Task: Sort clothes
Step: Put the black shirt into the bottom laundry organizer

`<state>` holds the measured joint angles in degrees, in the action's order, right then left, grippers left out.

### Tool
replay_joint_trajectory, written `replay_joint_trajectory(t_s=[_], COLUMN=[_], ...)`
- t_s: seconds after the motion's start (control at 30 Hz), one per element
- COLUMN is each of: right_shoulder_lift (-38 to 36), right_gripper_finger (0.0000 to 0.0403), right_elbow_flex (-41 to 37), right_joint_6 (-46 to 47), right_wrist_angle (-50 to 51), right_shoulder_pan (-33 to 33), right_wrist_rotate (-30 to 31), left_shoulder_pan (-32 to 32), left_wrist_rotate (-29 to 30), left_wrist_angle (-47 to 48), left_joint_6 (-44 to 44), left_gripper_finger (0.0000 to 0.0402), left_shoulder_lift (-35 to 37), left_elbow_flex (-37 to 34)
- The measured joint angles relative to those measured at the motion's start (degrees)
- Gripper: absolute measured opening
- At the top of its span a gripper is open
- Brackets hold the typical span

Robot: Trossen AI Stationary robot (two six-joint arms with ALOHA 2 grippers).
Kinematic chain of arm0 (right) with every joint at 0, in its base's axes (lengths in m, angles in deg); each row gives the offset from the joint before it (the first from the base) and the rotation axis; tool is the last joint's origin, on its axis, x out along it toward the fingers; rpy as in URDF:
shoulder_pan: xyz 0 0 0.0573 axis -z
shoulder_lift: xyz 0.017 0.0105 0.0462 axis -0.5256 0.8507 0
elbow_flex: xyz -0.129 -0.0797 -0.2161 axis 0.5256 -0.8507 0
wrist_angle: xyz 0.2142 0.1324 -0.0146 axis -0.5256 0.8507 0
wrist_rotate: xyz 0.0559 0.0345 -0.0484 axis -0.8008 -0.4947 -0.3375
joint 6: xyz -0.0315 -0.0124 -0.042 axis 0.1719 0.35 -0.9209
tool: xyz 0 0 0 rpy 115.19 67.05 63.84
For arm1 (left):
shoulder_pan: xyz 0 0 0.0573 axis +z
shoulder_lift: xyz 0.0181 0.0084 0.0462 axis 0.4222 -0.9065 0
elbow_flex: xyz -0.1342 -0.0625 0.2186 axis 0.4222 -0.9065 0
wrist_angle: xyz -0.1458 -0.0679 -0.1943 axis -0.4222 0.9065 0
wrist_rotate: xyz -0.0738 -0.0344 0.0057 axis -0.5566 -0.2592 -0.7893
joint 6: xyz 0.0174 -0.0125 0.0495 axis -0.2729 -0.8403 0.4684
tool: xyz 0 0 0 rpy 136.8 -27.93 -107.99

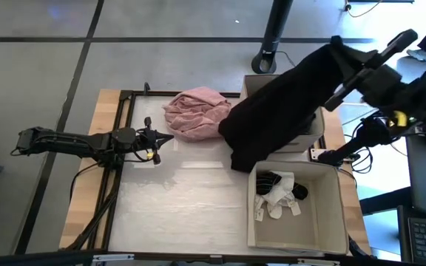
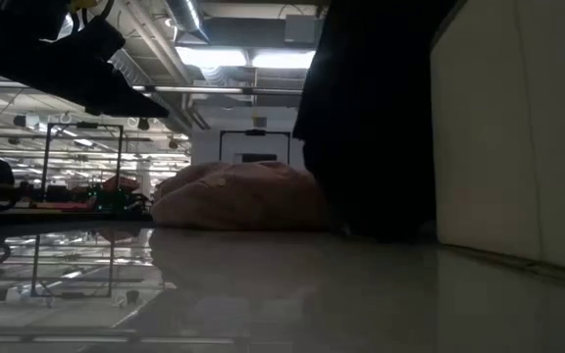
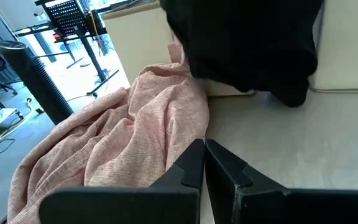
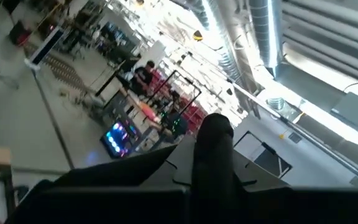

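Note:
Next, my right gripper lays the end it holds over the near box (image 1: 307, 210) and then takes the trailing part, because the black piece's lower end (image 1: 245, 157) trails outside the boxes.
My right gripper (image 1: 337, 46) is raised over the far cardboard box (image 1: 251, 83) and shut on a black piece (image 1: 279, 111). The piece hangs across that box, and its lower end (image 2: 381, 227) reaches the table beside it. A pink piece (image 1: 197, 112) lies bunched on the table at the far middle. My left gripper (image 1: 167, 139) is shut and empty, just left of the pink piece (image 3: 117, 143). White socks (image 1: 278, 198) and a small black piece (image 1: 268, 179) lie in the near box (image 1: 333, 222). My right gripper pinches a bunched fold of the black piece (image 4: 213, 155) between its two fingers. The fingers tip upward, toward the ceiling. The cloth hangs below them, draped over the far box, with its lower end (image 1: 239, 159) down at the table.
The two beige boxes stand one behind the other on the table's right, and one box wall (image 2: 518, 127) shows close in the low view. Bare tabletop (image 1: 183, 192) lies in front of the pink piece. People and equipment show in the room behind.

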<state>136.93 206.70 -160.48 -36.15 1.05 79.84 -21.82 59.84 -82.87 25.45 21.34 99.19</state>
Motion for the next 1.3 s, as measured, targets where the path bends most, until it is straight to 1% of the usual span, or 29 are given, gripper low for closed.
replay_joint_trajectory(t_s=[0.13,0.27,0.43,0.57,0.63,0.73,0.8,0.9,1.03,1.2,1.3], right_shoulder_lift=[0.1,0.3,1.0,1.2,1.4,2.3,2.8,3.9,5.1,4.9,4.8], right_gripper_finger=[0.0036,0.0046,0.0040,0.0036,0.0038,0.0043,0.0043,0.0039,0.0039,0.0044,0.0044], right_elbow_flex=[0.0,0.0,0.2,0.4,0.3,0.2,0.2,-0.5,-1.9,-4.7,-6.1], right_joint_6=[-7.5,-12.8,-18.6,-21.1,-21.2,-21.3,-19.0,-14.8,-10.3,0.2,9.6], right_wrist_angle=[-11.0,-19.5,-26.6,-28.3,-27.6,-25.2,-19.5,-14.2,-7.2,2.8,10.8], right_shoulder_pan=[-3.0,-6.3,-11.5,-15.7,-18.4,-22.3,-23.7,-23.7,-23.7,-23.7,-23.8], right_wrist_rotate=[-1.8,-6.2,-6.9,-7.7,-4.4,6.1,12.2,14.6,21.3,22.0,22.0], left_shoulder_pan=[0.0,0.0,0.0,0.0,0.0,0.0,0.0,0.0,0.0,0.0,0.0], left_wrist_rotate=[0.0,0.0,0.0,0.0,0.0,0.0,0.0,0.0,0.0,0.0,0.0], left_wrist_angle=[0.0,0.0,0.0,0.0,0.0,0.0,0.0,0.0,0.0,0.0,0.0], left_joint_6=[0.0,0.0,-0.1,-0.2,-0.2,-0.2,-0.5,-1.6,-1.7,-1.7,-1.7], left_gripper_finger=[0.0005,0.0005,0.0005,0.0005,0.0005,0.0005,0.0005,0.0005,0.0005,0.0005,0.0005], left_shoulder_lift=[0.0,0.0,0.0,0.0,0.0,0.0,0.0,0.0,0.0,0.0,0.0], left_elbow_flex=[0.0,0.0,0.0,0.0,0.0,0.0,0.0,0.0,0.0,0.0,0.0])
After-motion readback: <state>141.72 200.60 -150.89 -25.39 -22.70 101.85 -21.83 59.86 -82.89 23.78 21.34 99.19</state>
